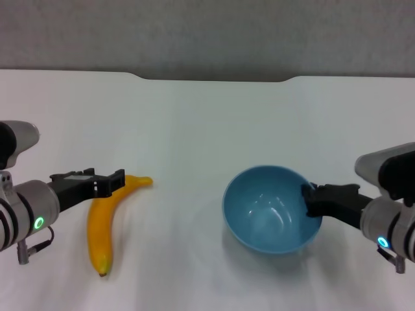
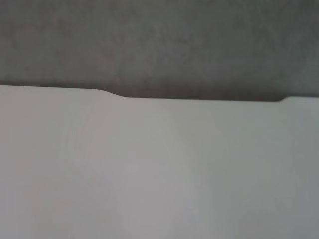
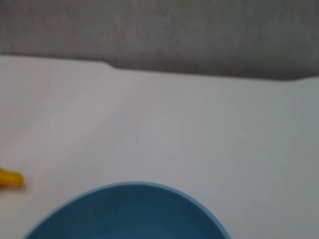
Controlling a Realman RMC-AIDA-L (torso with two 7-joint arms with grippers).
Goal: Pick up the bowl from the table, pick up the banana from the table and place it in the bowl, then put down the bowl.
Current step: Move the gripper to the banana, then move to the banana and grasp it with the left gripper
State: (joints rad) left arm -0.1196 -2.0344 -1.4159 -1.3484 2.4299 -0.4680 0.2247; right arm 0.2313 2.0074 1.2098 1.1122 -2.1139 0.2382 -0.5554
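Next, I draw my left gripper back, then down around the banana's middle (image 1: 101,218) before closing, since it hovers too far forward, over the banana's bend (image 1: 128,184) near the stem.
The light-blue bowl (image 1: 269,210) sits right of centre on the white table (image 1: 194,116). My right gripper (image 1: 310,197) comes in from the right and is shut on the bowl's right rim, with one dark finger (image 1: 307,193) reaching over the rim to the inside. In the right wrist view the bowl (image 3: 129,214) fills the lower edge. The yellow banana (image 1: 102,223) lies on the table at the left, its stem end pointing right. My left gripper (image 1: 110,183) is over the banana's upper part near the stem. The right wrist view catches just the banana's tip (image 3: 10,178).
The table's far edge has a shallow notch (image 1: 217,79), with a grey wall behind it. The left wrist view holds only bare tabletop (image 2: 159,169) and that far edge. White table surface lies between banana and bowl.
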